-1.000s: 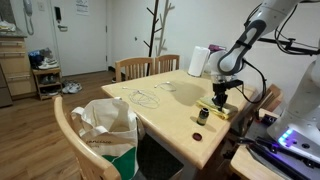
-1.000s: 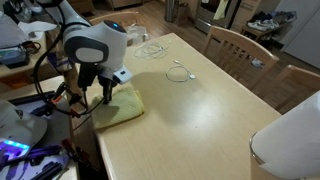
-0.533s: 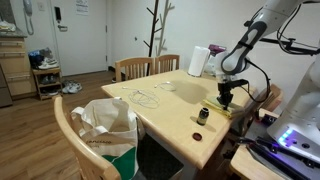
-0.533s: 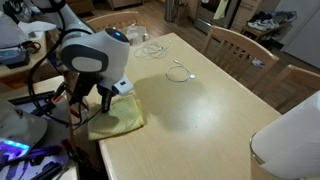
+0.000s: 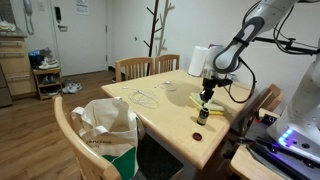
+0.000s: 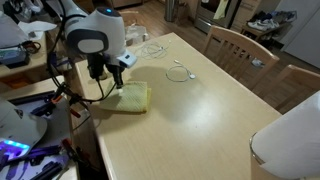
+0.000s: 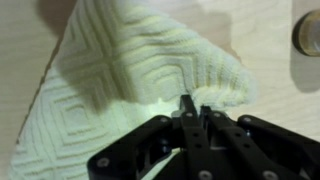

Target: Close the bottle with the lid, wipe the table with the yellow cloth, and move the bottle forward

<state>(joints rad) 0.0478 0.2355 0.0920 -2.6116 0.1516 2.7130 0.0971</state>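
My gripper is holding the yellow cloth's edge close beside the bottle. I should turn back and wipe across the table [image 6: 138, 73], away from the bottle.
The yellow cloth [image 5: 212, 101] lies bunched on the wooden table [image 5: 170, 110] and also shows in the other exterior view [image 6: 130, 98]. My gripper [image 5: 207, 96] [image 6: 118, 86] lifts part of it, shut on a fold of the cloth. In the wrist view the fingertips [image 7: 195, 106] pinch the quilted cloth [image 7: 130, 70]. A small dark bottle [image 5: 203, 115] stands just in front of the cloth, and its dark lid [image 5: 197, 135] lies apart near the table edge. A round brownish object [image 7: 307, 35] shows at the top right of the wrist view; I cannot tell whether it is the bottle or the lid.
White cables [image 5: 148, 97] [image 6: 180, 72] lie mid-table. A paper towel roll [image 5: 199, 62] stands at the back. Wooden chairs [image 5: 135, 68] [image 6: 240, 45] surround the table; one holds a white bag [image 5: 105, 125]. A white object [image 6: 290, 145] sits at a corner.
My gripper has dragged the yellow cloth across the table, away from the edge and toward the middle. The bottle and lid have not moved.
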